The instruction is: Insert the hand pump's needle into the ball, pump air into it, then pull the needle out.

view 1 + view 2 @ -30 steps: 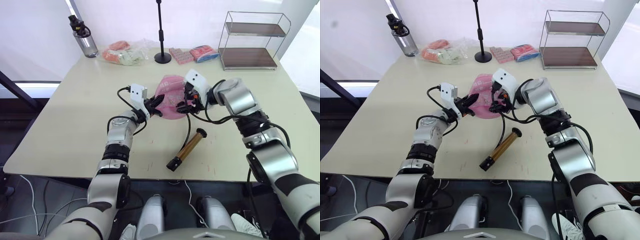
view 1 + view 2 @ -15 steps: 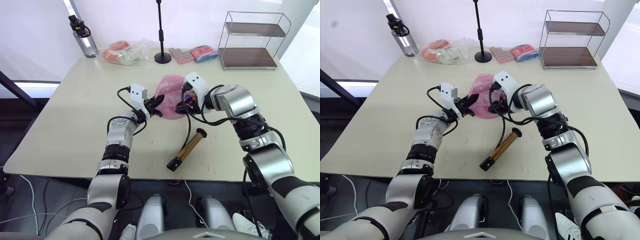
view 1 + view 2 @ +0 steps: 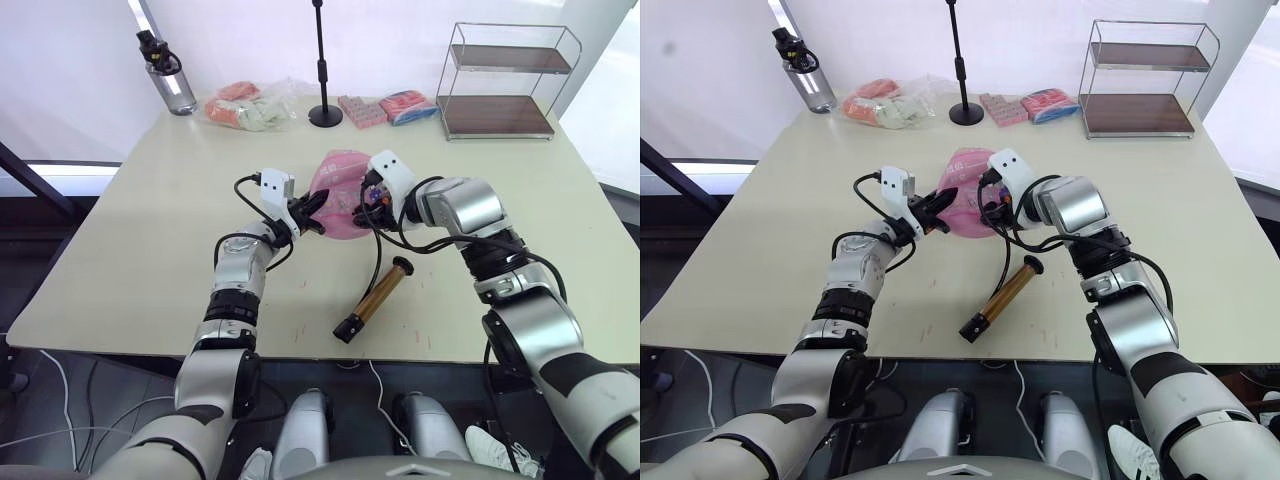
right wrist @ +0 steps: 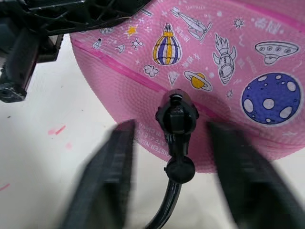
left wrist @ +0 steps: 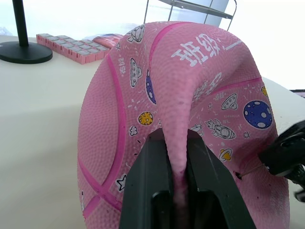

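I expect the loose-lying hand pump [image 3: 375, 300] to swing a little when I push the fitting, because the short black hose [image 3: 379, 262] connects the two.
The pink ball [image 3: 338, 178], partly flattened and printed with cartoons, stands on edge at the table's middle. My left gripper [image 5: 175, 138] is shut on a pinched fold of its rim. The needle's black fitting [image 4: 176, 117] stands a little off the ball's skin, and the thin metal pin shows between them. My right gripper [image 4: 170, 128] is open, with one finger [image 4: 107, 181] on each side of the fitting and not touching it. The black hose [image 3: 377, 255] runs down from there to the hand pump [image 3: 380, 292], a brass tube lying on the table nearer to me.
At the table's back stand a water bottle [image 3: 170, 75], a bag of packets [image 3: 248, 108], a black microphone stand [image 3: 324, 60], pink packets [image 3: 385, 107] and a wire shelf [image 3: 505, 80].
My right forearm has swung inward to the left and its wrist has turned at the ball. The ball, the pump and my left gripper have stayed where they were.
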`<move>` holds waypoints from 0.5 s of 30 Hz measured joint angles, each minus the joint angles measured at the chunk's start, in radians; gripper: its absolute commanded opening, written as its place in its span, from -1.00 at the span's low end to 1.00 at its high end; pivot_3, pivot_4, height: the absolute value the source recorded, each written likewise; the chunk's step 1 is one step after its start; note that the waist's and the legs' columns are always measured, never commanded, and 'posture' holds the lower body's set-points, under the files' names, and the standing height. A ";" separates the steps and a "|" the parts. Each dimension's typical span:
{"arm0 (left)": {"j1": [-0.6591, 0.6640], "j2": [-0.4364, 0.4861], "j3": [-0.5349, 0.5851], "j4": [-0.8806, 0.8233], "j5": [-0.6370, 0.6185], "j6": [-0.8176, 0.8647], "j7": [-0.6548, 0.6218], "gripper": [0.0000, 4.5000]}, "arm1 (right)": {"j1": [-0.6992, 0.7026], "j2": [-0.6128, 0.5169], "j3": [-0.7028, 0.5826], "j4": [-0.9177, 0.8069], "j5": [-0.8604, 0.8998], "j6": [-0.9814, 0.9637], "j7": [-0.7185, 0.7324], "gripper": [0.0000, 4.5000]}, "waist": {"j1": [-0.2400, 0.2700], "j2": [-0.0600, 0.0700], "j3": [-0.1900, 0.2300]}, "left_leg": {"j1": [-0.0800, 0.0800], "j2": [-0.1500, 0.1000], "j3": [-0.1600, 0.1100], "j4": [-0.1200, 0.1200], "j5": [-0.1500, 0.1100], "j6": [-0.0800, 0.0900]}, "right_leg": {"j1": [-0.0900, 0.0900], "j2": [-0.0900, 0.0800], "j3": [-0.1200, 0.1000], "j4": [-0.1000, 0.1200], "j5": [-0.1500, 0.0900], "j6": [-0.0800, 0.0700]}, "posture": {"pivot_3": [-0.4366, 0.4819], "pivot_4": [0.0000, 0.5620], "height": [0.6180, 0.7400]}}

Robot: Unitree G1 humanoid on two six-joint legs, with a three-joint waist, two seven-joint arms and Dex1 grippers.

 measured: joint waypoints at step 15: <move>0.000 0.000 0.000 0.001 0.000 -0.001 0.000 -1.00 | -0.036 0.004 -0.001 0.060 0.025 -0.042 -0.022 -0.01 | 0.000 0.000 0.000 | 0.000 0.000 0.000 0.000 0.000 0.000 | 0.000 0.000 0.000 0.000 0.000 0.000 | -0.05 -0.47 0.86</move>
